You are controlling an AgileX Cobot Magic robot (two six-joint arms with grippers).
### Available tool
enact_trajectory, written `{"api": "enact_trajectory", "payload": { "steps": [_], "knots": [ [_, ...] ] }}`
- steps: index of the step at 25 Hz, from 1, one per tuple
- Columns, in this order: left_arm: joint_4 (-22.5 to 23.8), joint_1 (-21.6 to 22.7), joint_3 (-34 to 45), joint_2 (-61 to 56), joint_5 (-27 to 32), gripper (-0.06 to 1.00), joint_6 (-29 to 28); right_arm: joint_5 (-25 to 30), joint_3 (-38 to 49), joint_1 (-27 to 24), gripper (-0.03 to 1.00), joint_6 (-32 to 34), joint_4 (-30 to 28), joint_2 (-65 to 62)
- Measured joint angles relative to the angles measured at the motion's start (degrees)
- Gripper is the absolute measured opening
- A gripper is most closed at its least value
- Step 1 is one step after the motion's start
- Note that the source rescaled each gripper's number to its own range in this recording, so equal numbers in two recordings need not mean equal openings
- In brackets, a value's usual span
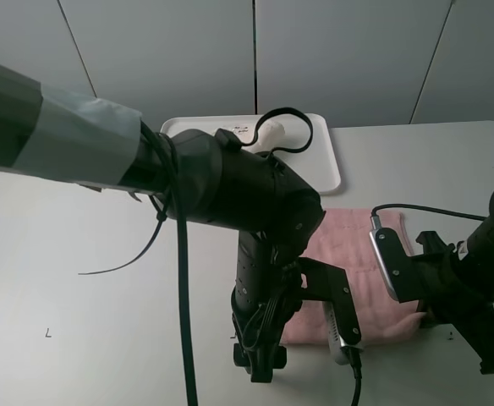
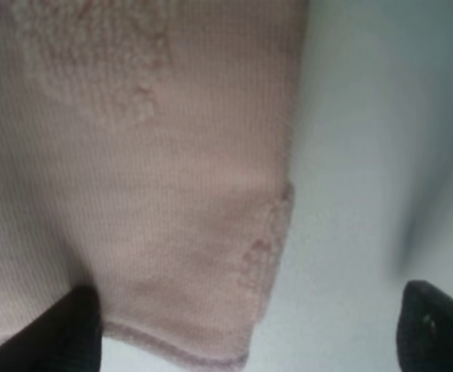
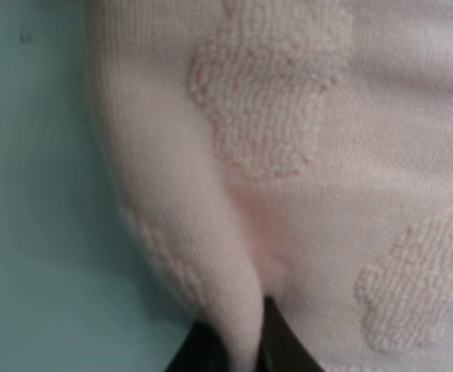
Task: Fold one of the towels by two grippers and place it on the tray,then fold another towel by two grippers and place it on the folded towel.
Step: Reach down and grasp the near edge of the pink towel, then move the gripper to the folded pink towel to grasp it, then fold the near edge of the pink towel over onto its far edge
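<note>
The pink towel creases limply (image 2: 73,262) next to the finger, so its near edge (image 1: 382,341) will flop over and the far half will stay flat when I carry it.
The pink towel (image 1: 357,254) lies flat on the table in front of the tray (image 1: 327,161). My right gripper (image 3: 238,353) is shut on a raised fold of the pink towel (image 3: 288,155) at its near right corner, where the cloth lifts slightly by the right gripper (image 1: 427,318). My left gripper (image 2: 250,341) is open, and its fingers (image 2: 71,333) straddle the near left corner of the pink towel (image 2: 149,194). From above, the left gripper (image 1: 262,362) hangs low at that corner. A bit of the cream towel (image 1: 268,131) shows on the tray, mostly hidden behind my left arm.
My thick left arm (image 1: 230,186) crosses the middle of the high view with loose black cables (image 1: 182,321). Bare grey table (image 1: 69,279) spreads to the left. A panelled wall stands behind the tray.
</note>
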Motion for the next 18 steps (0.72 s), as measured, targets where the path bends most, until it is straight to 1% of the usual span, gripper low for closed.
{"api": "enact_trajectory", "payload": {
  "steps": [4, 6, 7, 8, 10, 12, 13, 14, 15, 18],
  "knots": [
    [0.0, 0.0, 0.0, 0.0, 0.0, 0.97, 0.0, 0.0, 0.0, 0.0, 0.01, 0.0, -0.1, 0.0],
    [0.3, 0.0, 0.0, 0.0, -0.1, 0.89, 0.0, 0.0, 0.0, 0.0, 0.01, 0.0, -0.1, 0.0],
    [0.3, 0.0, 0.0, 0.0, -0.2, 0.81, 0.0, 0.0, 0.0, 0.0, 0.01, 0.0, -0.1, 0.0],
    [0.4, 0.0, 0.0, 0.0, -0.4, 0.70, 0.0, 0.0, 0.0, 0.0, 0.01, 0.0, -0.1, 0.0],
    [0.5, 0.0, 0.0, 0.1, -1.1, 0.48, -0.4, 0.0, 0.0, 0.0, 0.01, 0.0, -0.1, 0.0],
    [0.6, 0.0, 0.0, 0.1, -2.4, 0.23, -2.4, 0.0, 0.0, 0.0, 0.01, 0.0, -0.1, 0.0],
    [0.8, 0.0, 0.0, 0.1, -2.8, 0.12, -3.4, 0.0, 0.0, 0.0, 0.01, 0.0, -0.1, 0.0],
    [0.8, 0.0, 0.0, 0.1, -3.1, 0.05, -4.6, 0.0, 0.0, 0.0, 0.01, 0.1, -0.1, 0.0],
    [1.2, 0.0, 0.0, 0.1, -3.2, 0.02, -5.6, 0.1, 0.0, 0.0, 0.01, 0.1, -0.1, 0.0],
    [1.2, 0.0, 0.0, 0.1, -3.3, 0.01, -7.0, 0.3, 0.0, 0.0, 0.01, 0.5, 0.8, -0.3]
  ]
}}
